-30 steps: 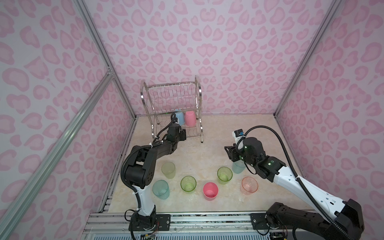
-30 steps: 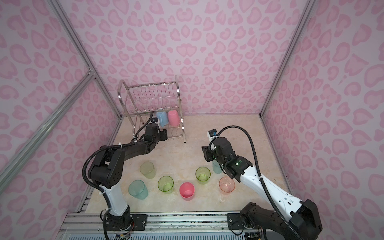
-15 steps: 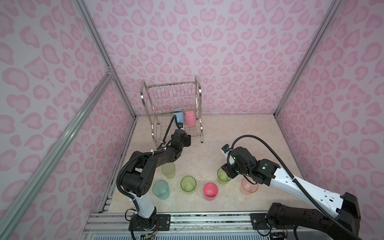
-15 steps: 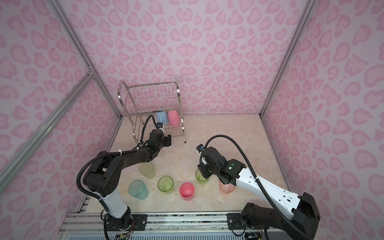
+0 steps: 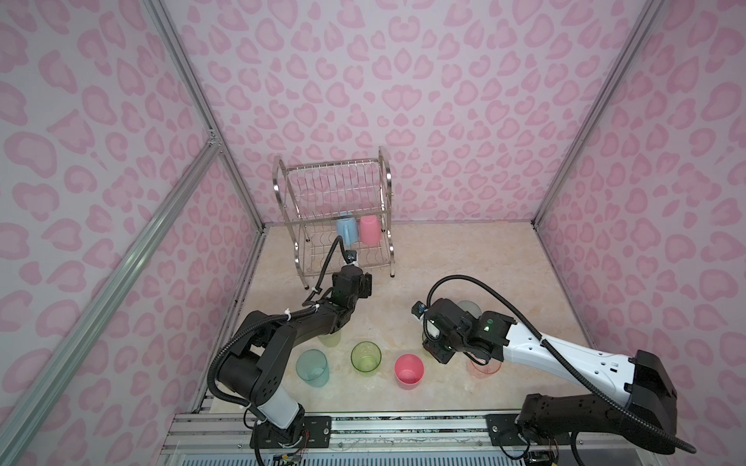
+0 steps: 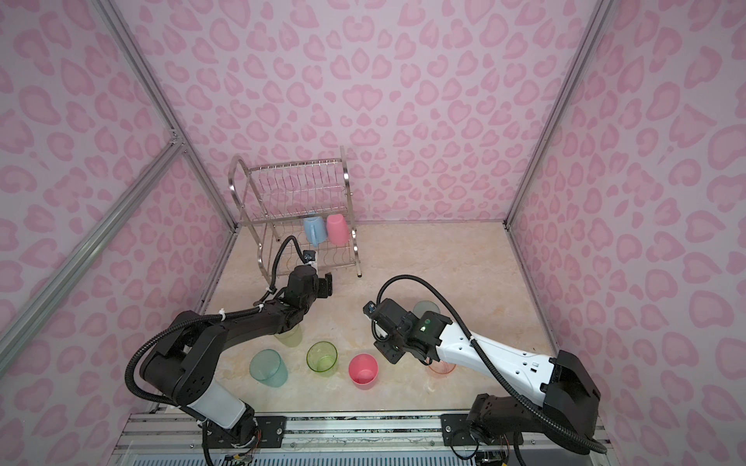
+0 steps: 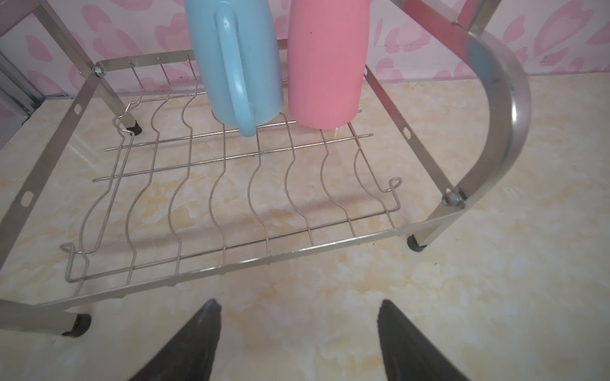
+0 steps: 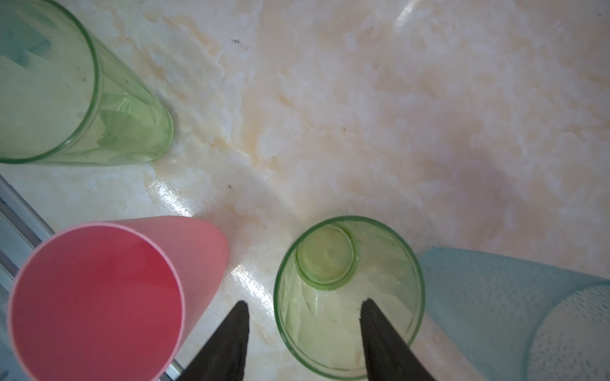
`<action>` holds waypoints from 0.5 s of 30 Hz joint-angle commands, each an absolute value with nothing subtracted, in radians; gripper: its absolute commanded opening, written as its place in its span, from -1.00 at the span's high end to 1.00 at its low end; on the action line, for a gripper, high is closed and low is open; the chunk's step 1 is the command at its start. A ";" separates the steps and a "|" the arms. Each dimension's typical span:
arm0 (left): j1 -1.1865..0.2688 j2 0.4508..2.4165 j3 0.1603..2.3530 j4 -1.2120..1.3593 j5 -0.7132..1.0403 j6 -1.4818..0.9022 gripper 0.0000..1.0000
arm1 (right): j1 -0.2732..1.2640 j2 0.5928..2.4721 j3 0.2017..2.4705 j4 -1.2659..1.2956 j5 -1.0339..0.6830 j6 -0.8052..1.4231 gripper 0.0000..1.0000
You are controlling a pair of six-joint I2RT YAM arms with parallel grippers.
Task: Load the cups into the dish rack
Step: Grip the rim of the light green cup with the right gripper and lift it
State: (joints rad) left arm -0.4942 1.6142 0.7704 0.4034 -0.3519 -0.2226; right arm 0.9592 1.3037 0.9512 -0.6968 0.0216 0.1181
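Note:
My right gripper needs to go to the green cup [image 8: 330, 269], grab its rim [image 8: 279, 309], tilt the cup and hand it to my left gripper, because the cup stands upright and far from the rack.
The chrome dish rack [image 5: 382, 189] [image 6: 346, 181] [image 7: 495, 99] stands at the back left. On its lower tier a light-blue mug [image 5: 346, 230] [image 7: 237, 59] and a pink cup [image 5: 370, 229] [image 7: 326, 62] rest upside down. My left gripper [image 5: 365, 284] [image 7: 298, 301] hangs open and empty over the table in front of the rack. My right gripper [image 5: 438, 355] [image 8: 303, 302] is open and straddles the near wall of an upright green cup [image 8: 350, 290], one finger inside and one outside. A pink cup [image 5: 409, 371] [image 8: 99, 297] stands beside it.
Along the front stand a teal cup [image 5: 312, 368], a green cup [image 5: 365, 357] [image 8: 66, 92] and a peach cup [image 5: 484, 365]. A pale green cup [image 5: 329, 339] is half hidden under the left arm. Another teal cup [image 5: 468, 308] [image 8: 495, 313] stands behind the right wrist.
My left gripper has drawn back from the rack toward the front, still open. My right gripper has swung forward and down from beside the teal cup onto the green cup.

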 commanded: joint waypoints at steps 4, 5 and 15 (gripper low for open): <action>-0.500 1.577 0.735 0.436 -0.376 -0.250 -0.54 | 0.972 1.403 1.005 -0.775 0.004 0.085 0.01; -0.500 1.577 0.732 0.438 -0.376 -0.250 -0.53 | 0.975 1.414 1.005 -0.771 0.005 0.081 0.02; -0.502 1.564 0.714 0.446 -0.365 -0.253 -0.54 | 0.975 1.484 1.015 -0.764 -0.011 0.072 0.38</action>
State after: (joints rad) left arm -0.5022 1.5768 0.7189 0.4160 -0.3634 -0.2424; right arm 0.9741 1.4677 1.0134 -0.7528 -0.0010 0.0845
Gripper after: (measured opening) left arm 0.767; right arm 0.338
